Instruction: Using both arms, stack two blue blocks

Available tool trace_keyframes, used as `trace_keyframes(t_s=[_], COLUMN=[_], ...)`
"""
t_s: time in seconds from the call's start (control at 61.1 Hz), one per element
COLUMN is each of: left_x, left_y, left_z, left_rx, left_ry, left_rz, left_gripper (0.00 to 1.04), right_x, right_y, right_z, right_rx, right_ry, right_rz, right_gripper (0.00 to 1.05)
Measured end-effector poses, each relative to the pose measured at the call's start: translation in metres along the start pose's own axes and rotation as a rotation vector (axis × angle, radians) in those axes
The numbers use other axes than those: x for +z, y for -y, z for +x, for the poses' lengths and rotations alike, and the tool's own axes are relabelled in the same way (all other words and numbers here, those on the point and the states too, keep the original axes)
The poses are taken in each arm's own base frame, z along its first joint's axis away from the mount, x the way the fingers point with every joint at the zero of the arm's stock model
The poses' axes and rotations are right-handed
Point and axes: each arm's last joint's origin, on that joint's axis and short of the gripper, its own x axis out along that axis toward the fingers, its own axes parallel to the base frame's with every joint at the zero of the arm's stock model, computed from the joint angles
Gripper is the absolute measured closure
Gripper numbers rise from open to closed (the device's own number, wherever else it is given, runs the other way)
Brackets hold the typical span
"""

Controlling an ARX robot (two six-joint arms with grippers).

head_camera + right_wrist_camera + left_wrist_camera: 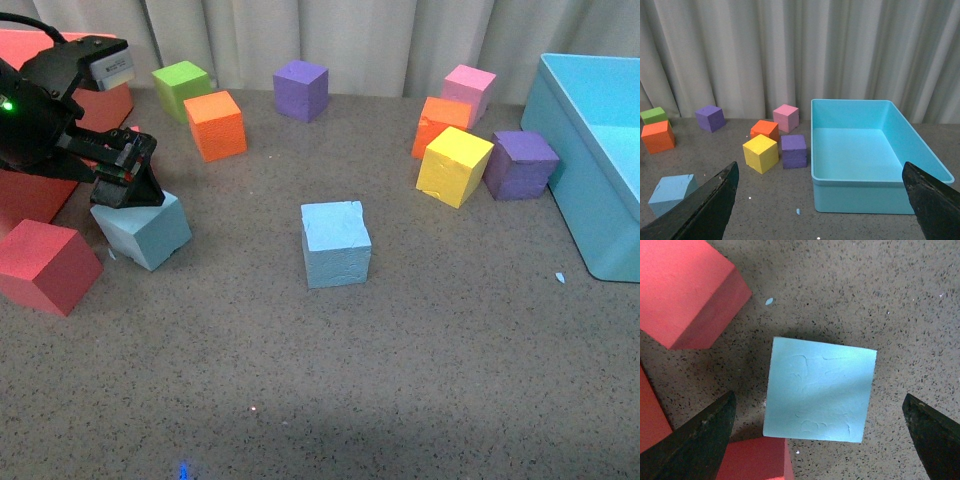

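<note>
I expect the blue block [146, 232] under my left gripper to squash out of square when I lift it, because curved creases [806, 365] show on the block's top side.
One blue block [335, 243] stands alone mid-table, also showing in the right wrist view as the blue block [672, 192]. The other blue block [148, 235] sits at the left, turned slightly. My left gripper [125, 187] hovers just above its far top edge. In the left wrist view this blue block [820, 390] lies between the spread fingers of the left gripper [819, 396], which is open and touches nothing. My right arm is outside the front view. The right gripper [820, 165] is open and empty, held above the table facing the bin.
A red cube [45, 265] lies close beside the left blue block, and a large red object [50, 160] is behind it. Green [182, 88], orange [216, 124] and purple [301, 89] cubes line the back. Yellow [455, 165], purple [520, 163], orange and pink cubes cluster near the turquoise bin [565, 150].
</note>
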Motion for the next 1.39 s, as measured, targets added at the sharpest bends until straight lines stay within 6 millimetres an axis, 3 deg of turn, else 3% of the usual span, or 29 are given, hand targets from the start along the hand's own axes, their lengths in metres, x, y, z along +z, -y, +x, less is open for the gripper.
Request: trace_keyframes(t_s=[0.655,0.884,0.95,1.245,1.392], left_x=[-0.008,-0.004,-0.003,0.01,0.032], left_y=[0.012,0.013,0.014,0.025,0.042], left_z=[0.043,0.043,0.043,0.022,-0.016], left_rx=[-0.012,-0.001,0.0,0.014,0.031], left_ry=[-0.076,-0.081,-0.083,-0.045,0.033], left_rz=[0.003,-0.037,-0.05,-0.125,-0.259], left_gripper=[0.07,0.42,0.46,0.53,0.53], right_x=[0.0,0.0,0.0,0.0,0.0], right_y=[0.0,0.0,0.0,0.0,0.0], right_z=[0.0,0.0,0.0,0.0,0.0], right_rx=[0.0,0.0,0.0,0.0,0.0], right_ry=[0.0,0.0,0.0,0.0,0.0], right_rz=[0.0,0.0,0.0,0.0,0.0], right_gripper=[0.09,0.09,0.09,0.09,0.09])
